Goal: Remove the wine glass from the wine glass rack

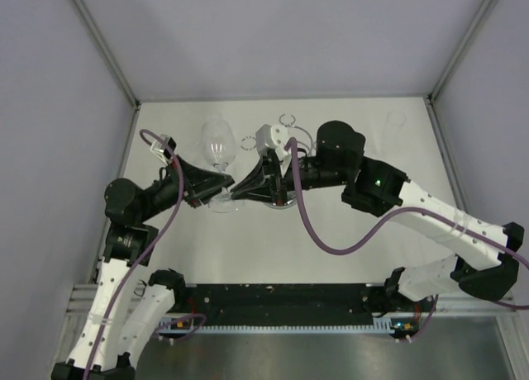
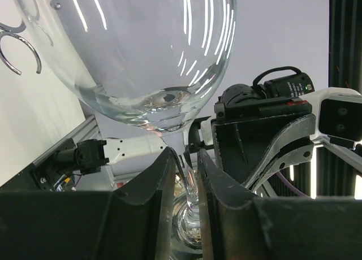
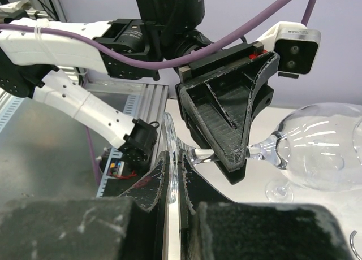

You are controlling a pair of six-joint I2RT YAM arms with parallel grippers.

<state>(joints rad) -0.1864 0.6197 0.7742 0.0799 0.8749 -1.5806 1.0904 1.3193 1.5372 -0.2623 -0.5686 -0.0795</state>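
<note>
The wine glass's foot point(image 3: 169, 137) is pinched in my right gripper while the stem is held in my left gripper, so next my right gripper opens and takes hold of the bowl's rim point(image 1: 216, 122).
A clear wine glass point(image 1: 216, 140) lies roughly level above the table, bowl toward the far left. My left gripper point(image 1: 225, 184) is shut on its stem; in the left wrist view the stem point(image 2: 190, 181) runs between my fingers point(image 2: 161, 181) under the big bowl point(image 2: 147, 51). My right gripper point(image 1: 240, 190) is shut on the edge of the glass's foot point(image 3: 169, 138), right beside the left gripper point(image 3: 232, 124). The bowl point(image 3: 322, 150) shows at the right of the right wrist view. The chrome rack's wire loops point(image 1: 280, 120) stand behind the right wrist; its base is mostly hidden.
Two of the rack's wire loops point(image 2: 34, 48) stand just right of the bowl. A second glass foot point(image 3: 280, 189) shows on the white table below the bowl. A faint clear glass shape point(image 1: 397, 120) is at the far right. Grey walls enclose the table.
</note>
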